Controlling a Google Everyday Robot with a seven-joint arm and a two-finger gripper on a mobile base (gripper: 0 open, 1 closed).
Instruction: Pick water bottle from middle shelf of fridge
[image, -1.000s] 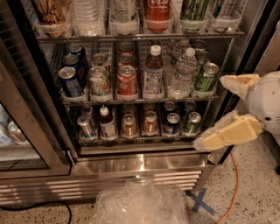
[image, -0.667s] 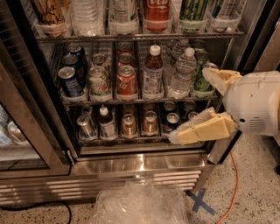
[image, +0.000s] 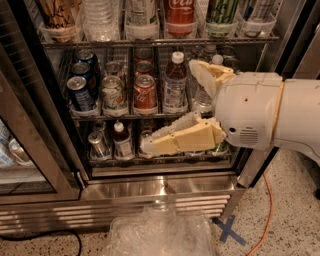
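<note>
Next, my open gripper should lower and turn toward the water bottle (image: 199, 100) before it reaches for it, because its fingers still point across the front of the shelves (image: 172, 115) instead of at the bottle.
The fridge (image: 150, 192) stands open with its glass door (image: 30, 150) swung to the left. On the middle shelf (image: 125, 117) stand lanes of blue cans (image: 80, 92), pale cans (image: 112, 92), red cans (image: 145, 92) and white-capped bottles. One bottle of dark drink stands in full view. A second bottle (image: 202, 97) to its right is mostly hidden by my upper finger. My gripper (image: 170, 105) is open wide in front of the shelf's right lanes. One cream finger (image: 205, 75) is beside the bottles and the other (image: 182, 139) lies across the lower rack. It holds nothing.
The top rack (image: 150, 42) carries large tall bottles. The bottom rack holds short cans and a dark-liquid bottle (image: 121, 141). A crumpled clear plastic bag (image: 160, 232) lies on the floor in front of the fridge base. A blue tape cross (image: 227, 231) and an orange cable (image: 265, 215) are at the right.
My gripper has moved left and in toward the fridge. It now covers the right lanes of the middle and lower racks, hiding the green can.
</note>
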